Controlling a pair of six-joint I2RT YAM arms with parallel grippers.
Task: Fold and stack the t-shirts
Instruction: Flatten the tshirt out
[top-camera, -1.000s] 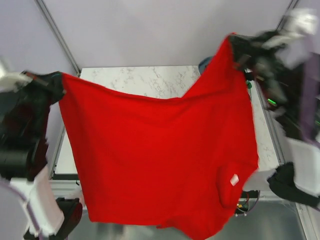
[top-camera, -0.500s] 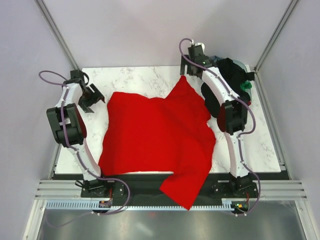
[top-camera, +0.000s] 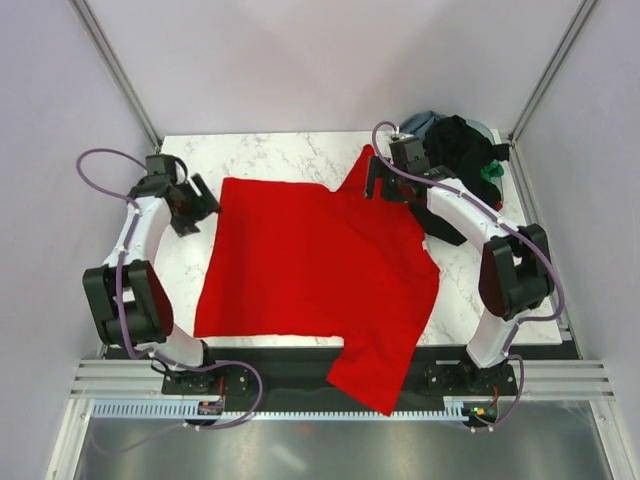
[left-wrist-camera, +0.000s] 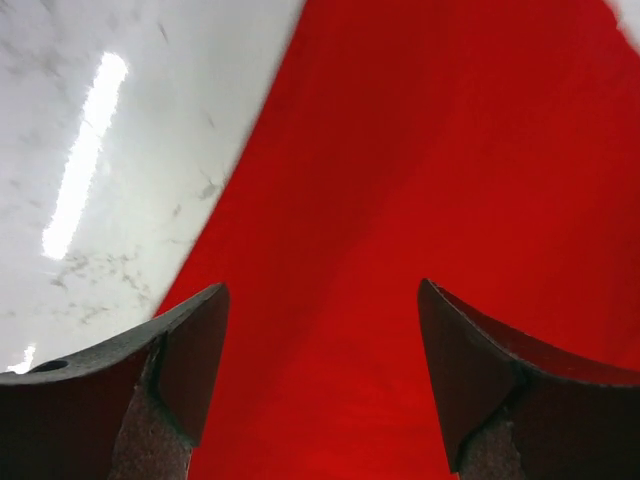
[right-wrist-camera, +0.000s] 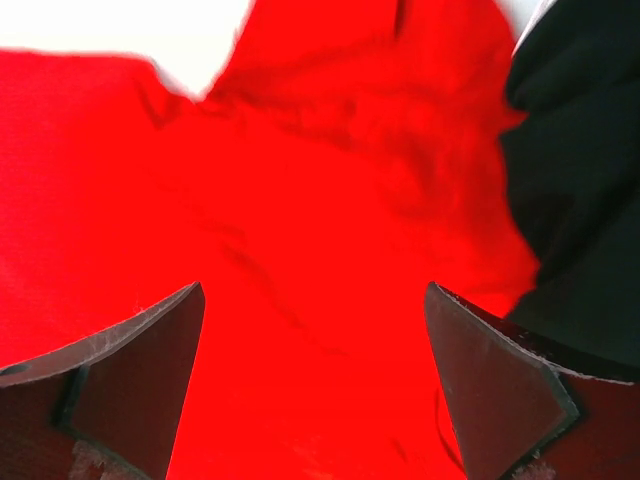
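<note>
The red t-shirt's near sleeve hangs over the table's near edge (top-camera: 376, 348). I should therefore pull the t-shirt toward the table's far side first, and then my right gripper should fold that sleeve (top-camera: 370, 386).
A bright red t-shirt (top-camera: 310, 270) lies spread over the marble table (top-camera: 270, 155), one part hanging over the near edge. It fills the left wrist view (left-wrist-camera: 450, 170) and the right wrist view (right-wrist-camera: 300, 200). My left gripper (top-camera: 200, 205) stands open at the shirt's far left corner, nothing between its fingers. My right gripper (top-camera: 378, 180) is open just above the shirt's raised far right corner. A heap of other t-shirts, black (top-camera: 462, 145), grey-blue (top-camera: 420, 123) and green (top-camera: 490, 172), sits at the far right corner.
Grey walls with metal posts (top-camera: 115, 70) close in the table on three sides. A black cloth (right-wrist-camera: 580, 170) shows at the right of the right wrist view. Bare marble (left-wrist-camera: 130, 130) lies left of the shirt.
Both grippers held the red t-shirt up stretched between them, then opened and let it drop. The shirt now lies flatter on the table, and both arms have come lower and nearer.
</note>
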